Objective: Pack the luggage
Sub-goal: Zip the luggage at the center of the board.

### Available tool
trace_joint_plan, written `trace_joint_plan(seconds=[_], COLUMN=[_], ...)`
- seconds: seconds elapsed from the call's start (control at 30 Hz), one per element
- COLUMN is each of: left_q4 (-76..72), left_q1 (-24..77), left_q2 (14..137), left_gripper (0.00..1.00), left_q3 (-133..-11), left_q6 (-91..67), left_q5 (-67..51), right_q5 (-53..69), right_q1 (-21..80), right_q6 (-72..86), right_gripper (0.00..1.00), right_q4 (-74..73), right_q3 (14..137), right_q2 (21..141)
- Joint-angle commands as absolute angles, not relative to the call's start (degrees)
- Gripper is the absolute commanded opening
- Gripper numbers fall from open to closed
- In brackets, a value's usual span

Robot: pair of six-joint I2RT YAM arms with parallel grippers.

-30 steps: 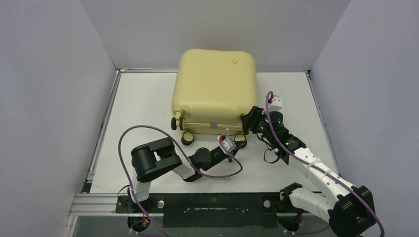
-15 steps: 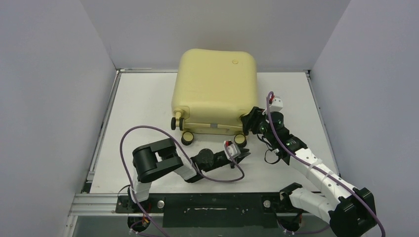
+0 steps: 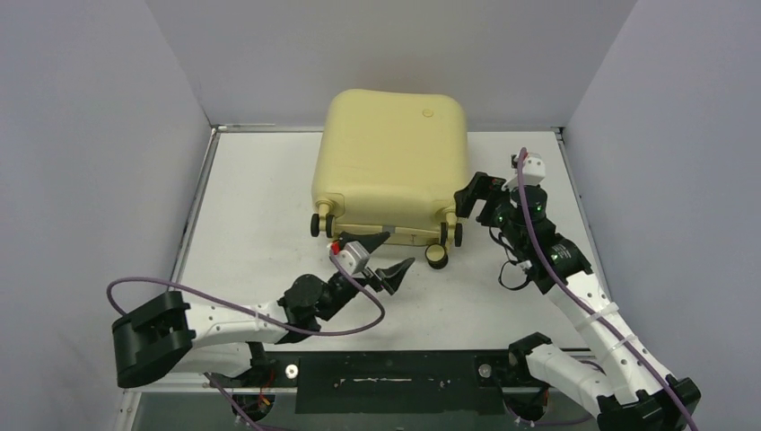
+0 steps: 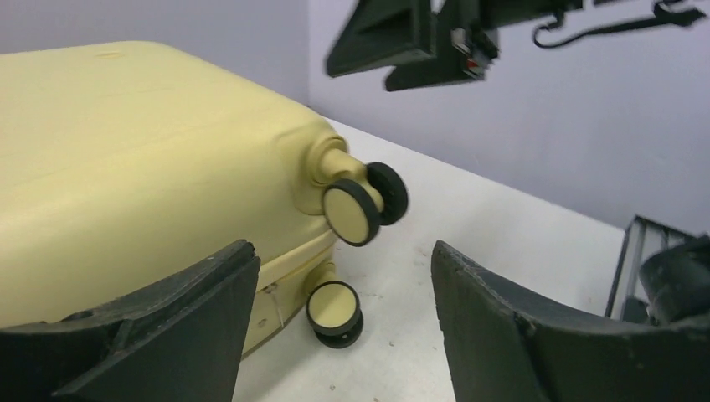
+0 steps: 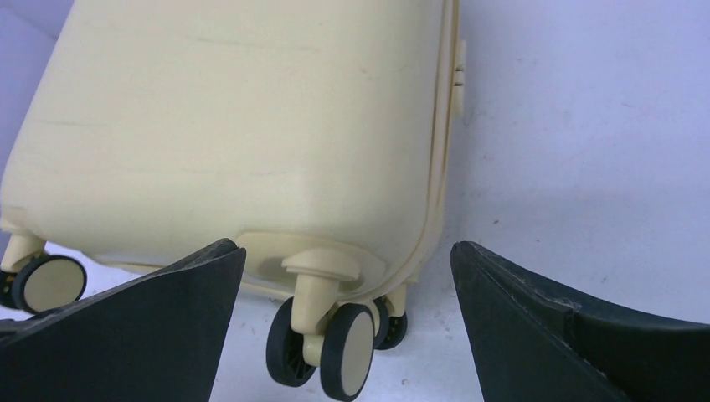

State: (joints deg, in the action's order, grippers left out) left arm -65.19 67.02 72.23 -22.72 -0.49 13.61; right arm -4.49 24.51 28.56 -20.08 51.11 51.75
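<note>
The luggage's wheeled edge (image 3: 384,230) is facing me. Next, my right gripper pushes the luggage's near corner across, then goes to its far corner (image 3: 452,109) to turn the luggage.
The luggage (image 3: 390,162), a pale yellow hard-shell case, lies shut and flat at the back middle of the table, wheels (image 3: 437,258) toward me. My left gripper (image 3: 388,256) hangs open just in front of its wheeled edge, touching nothing. In the left wrist view the luggage (image 4: 142,151) fills the left and two wheels (image 4: 352,209) show between my open fingers (image 4: 151,335). My right gripper (image 3: 476,196) stands open beside the near right corner. The right wrist view has the luggage (image 5: 251,126) and a corner wheel (image 5: 347,352) between its wide-apart fingers (image 5: 569,335), which hold nothing.
The white table (image 3: 260,206) is boxed in by grey walls on three sides. An aluminium rail (image 3: 179,366) runs along the near edge by the arm bases. Purple cables (image 3: 179,287) loop off both arms. My right gripper's (image 4: 402,42) underside shows at the top of the left wrist view.
Both grippers have opened. The left arm has swung back and left, away from the wheels. The right gripper has come off the luggage's near right corner and moved up and right.
</note>
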Motion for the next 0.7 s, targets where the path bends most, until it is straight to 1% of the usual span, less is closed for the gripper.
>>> trace_joint_plan(seconds=[0.0, 0.07, 0.17, 0.23, 0.3, 0.37, 0.43, 0.5, 0.6, 0.67], left_q4=[-53.16, -48.32, -32.47, -21.48, -13.73, -9.52, -6.93, -4.82, -2.42, -1.51], left_q1=[66.53, 65.52, 60.29, 54.39, 48.46, 44.34, 42.51, 42.16, 42.06, 42.02], left_q2=[62.56, 57.58, 51.16, 48.35, 46.36, 44.22, 42.56, 40.95, 39.06, 37.9], left_gripper=[0.75, 0.79, 0.81, 0.82, 0.82, 0.82, 0.82, 0.82, 0.82, 0.82], left_q3=[-20.62, -20.34, -23.35, -26.06, -28.04, -29.06, -29.41, -29.73, -30.06, -29.82], left_q6=[-7.01, -11.34, -20.94, -27.82, -32.06, -33.68, -33.77, -33.32, -32.59, -32.5], left_q5=[29.88, 36.29, 41.72, 40.66, 36.39, 32.1, 29.39, 28.85, 28.97, 29.18], right_q5=[-4.69, -3.4, 7.58, 12.07, 10.73, 8.51, 7.16, 5.42, 2.62, 0.35], right_q1=[21.45, 19.34, 18.46, 19.22, 21.21, 23.77, 26.34, 29.19, 32.9, 36.38], right_q6=[26.46, 27.04, 27.92, 29.2, 29.56, 28.98, 28.92, 30.08, 33.64, 37.07], right_gripper=[0.99, 0.99, 0.97, 0.96, 0.96, 0.95, 0.92, 0.86, 0.68, 0.59], right_q4=[-21.49, -20.14, -17.43, -19.03, -20.86, -22.9, -24.76, -26.51, -25.37, -23.56], right_q3=[53.42, 53.38, 54.4, 55.91, 56.05, 55.52, 54.54, 53.52, 51.16, 49.91], right_q2=[53.85, 54.4, 57.09, 60.34, 61.67, 61.83, 62.02, 62.76, 62.84, 62.5])
